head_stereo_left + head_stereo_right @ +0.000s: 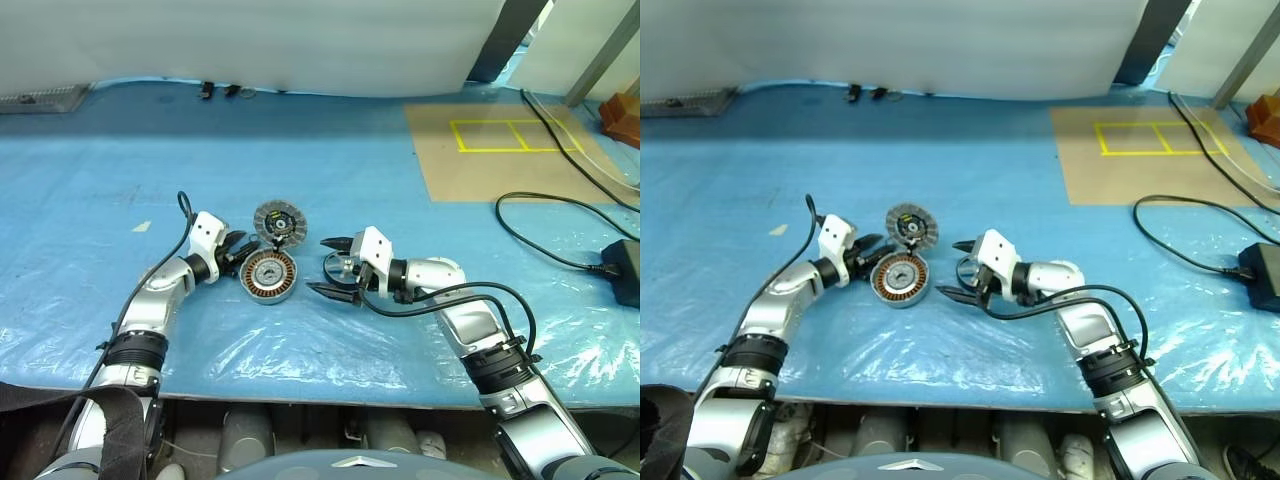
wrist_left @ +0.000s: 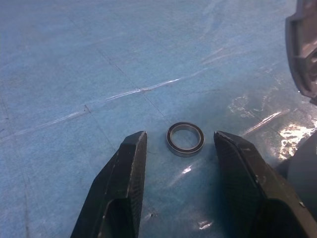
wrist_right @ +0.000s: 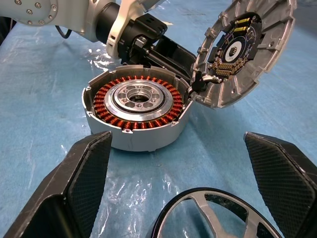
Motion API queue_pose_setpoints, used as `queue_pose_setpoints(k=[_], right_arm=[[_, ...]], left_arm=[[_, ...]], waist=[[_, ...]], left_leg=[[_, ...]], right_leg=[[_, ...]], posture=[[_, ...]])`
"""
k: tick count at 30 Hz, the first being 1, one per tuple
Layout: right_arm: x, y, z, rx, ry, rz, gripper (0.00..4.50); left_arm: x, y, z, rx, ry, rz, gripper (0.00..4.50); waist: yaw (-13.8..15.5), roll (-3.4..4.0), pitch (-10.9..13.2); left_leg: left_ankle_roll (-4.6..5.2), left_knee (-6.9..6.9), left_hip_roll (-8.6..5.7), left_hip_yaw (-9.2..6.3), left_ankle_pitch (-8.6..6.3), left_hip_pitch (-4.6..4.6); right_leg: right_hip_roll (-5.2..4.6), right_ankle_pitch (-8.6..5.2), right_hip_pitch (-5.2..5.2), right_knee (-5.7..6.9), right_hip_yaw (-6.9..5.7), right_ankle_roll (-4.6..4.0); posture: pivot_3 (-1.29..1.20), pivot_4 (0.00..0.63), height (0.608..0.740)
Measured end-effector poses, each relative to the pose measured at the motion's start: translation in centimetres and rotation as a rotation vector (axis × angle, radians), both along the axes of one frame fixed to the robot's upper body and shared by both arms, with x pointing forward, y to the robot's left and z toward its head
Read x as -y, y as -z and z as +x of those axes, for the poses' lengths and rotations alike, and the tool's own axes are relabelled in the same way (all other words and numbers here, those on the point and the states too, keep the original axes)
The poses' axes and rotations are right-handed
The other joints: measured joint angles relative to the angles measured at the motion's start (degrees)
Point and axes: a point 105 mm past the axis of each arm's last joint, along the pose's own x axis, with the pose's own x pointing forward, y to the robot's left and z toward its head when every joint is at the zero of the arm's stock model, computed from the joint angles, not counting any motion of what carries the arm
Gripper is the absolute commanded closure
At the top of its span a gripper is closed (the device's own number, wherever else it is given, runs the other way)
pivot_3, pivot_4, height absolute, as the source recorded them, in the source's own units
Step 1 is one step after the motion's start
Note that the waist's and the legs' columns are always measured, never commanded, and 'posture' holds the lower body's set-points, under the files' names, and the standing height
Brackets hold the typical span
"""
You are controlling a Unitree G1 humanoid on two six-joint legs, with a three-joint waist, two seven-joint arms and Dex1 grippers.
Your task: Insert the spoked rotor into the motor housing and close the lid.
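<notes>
Next, I put the bearing ring (image 2: 185, 140) in the housing's centre (image 1: 269, 273) with my left gripper before the spoked rotor, because the ring lies on the sheet outside the motor housing.
The motor housing (image 1: 268, 277) lies on the blue sheet, its copper windings (image 3: 133, 101) showing. The lid (image 1: 279, 222) stands tilted open at its far rim, dark inner face up. My left gripper (image 1: 243, 250) is open beside the housing's left side. A small metal bearing ring (image 2: 185, 139) lies on the sheet between its fingertips (image 2: 133, 148), untouched. To the housing's right, my right gripper (image 3: 177, 136) points at it, wide open. The spoked rotor (image 3: 208, 213) lies between its fingers, close to the palm.
Black cables (image 1: 560, 215) and a black power adapter (image 1: 625, 270) lie at the right. A brown board with yellow tape (image 1: 500, 150) sits far right. Small dark items (image 1: 205, 90) lie by the white back wall. The table's front edge (image 1: 300, 395) is near.
</notes>
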Motion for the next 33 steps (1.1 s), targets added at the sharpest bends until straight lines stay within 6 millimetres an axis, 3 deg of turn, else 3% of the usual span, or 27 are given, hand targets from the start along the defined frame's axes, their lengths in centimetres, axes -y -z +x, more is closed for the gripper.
queue_pose_setpoints(k=[8, 11, 14, 21, 29, 33], right_arm=[[0.1, 0.0, 0.1, 0.005, 0.011, -0.003, 0.00], [0.1, 0.0, 0.1, 0.005, 0.012, -0.004, 0.00], [0.1, 0.0, 0.2, 0.006, 0.014, -0.003, 0.00], [0.1, 0.0, 0.2, 0.007, 0.016, -0.003, 0.00], [0.2, 0.1, 0.1, -0.015, 0.010, 0.005, 0.00], [0.1, 0.0, -0.3, -0.052, -0.023, 0.024, 0.00]], left_arm=[[0.5, 0.0, 0.1, 0.010, 0.027, 0.014, 2.24], [0.5, 0.1, 0.2, 0.010, 0.026, 0.014, 2.87], [0.4, 0.1, 0.2, 0.011, 0.024, 0.011, 3.77], [0.3, 0.1, -0.1, 0.022, 0.023, 0.003, 3.80], [-0.2, -0.2, -4.0, 0.050, 0.105, -0.077, 3.80], [-1.6, -2.3, -5.9, 0.109, 0.116, -0.094, 3.80]], waist=[[0.17, 0.00, 0.00], [0.17, 0.00, 0.00], [0.17, 0.00, 0.00], [0.16, 0.00, 0.00], [-0.33, -0.01, 0.01], [-0.31, -0.01, 0.02]], left_leg=[[0.00, 0.00, -0.01, 0.00, 0.00, -0.02], [0.00, 0.00, -0.01, 0.00, 0.00, -0.01], [0.00, -0.01, -0.01, 0.00, 0.00, -0.02], [0.00, -0.02, -0.01, 0.00, 0.00, -0.02], [-0.01, -0.12, 0.03, 0.01, 0.00, -0.39], [0.00, -0.10, 0.03, 0.02, 0.00, -0.44]], right_leg=[[-0.01, 0.00, 0.00, -0.01, 0.00, 0.00], [-0.01, 0.00, 0.00, -0.01, 0.00, 0.00], [-0.01, 0.00, 0.00, -0.02, 0.00, 0.00], [-0.01, 0.00, 0.00, -0.04, 0.00, 0.01], [0.02, -0.01, -0.35, -0.06, -0.02, 0.00], [0.01, -0.01, -0.39, -0.06, -0.04, 0.00]], posture=[[0.00, 0.150, 0.740], [0.00, 0.150, 0.740], [0.00, 0.150, 0.740], [0.00, 0.150, 0.740], [0.00, 0.150, 0.740], [0.00, 0.150, 0.740]])
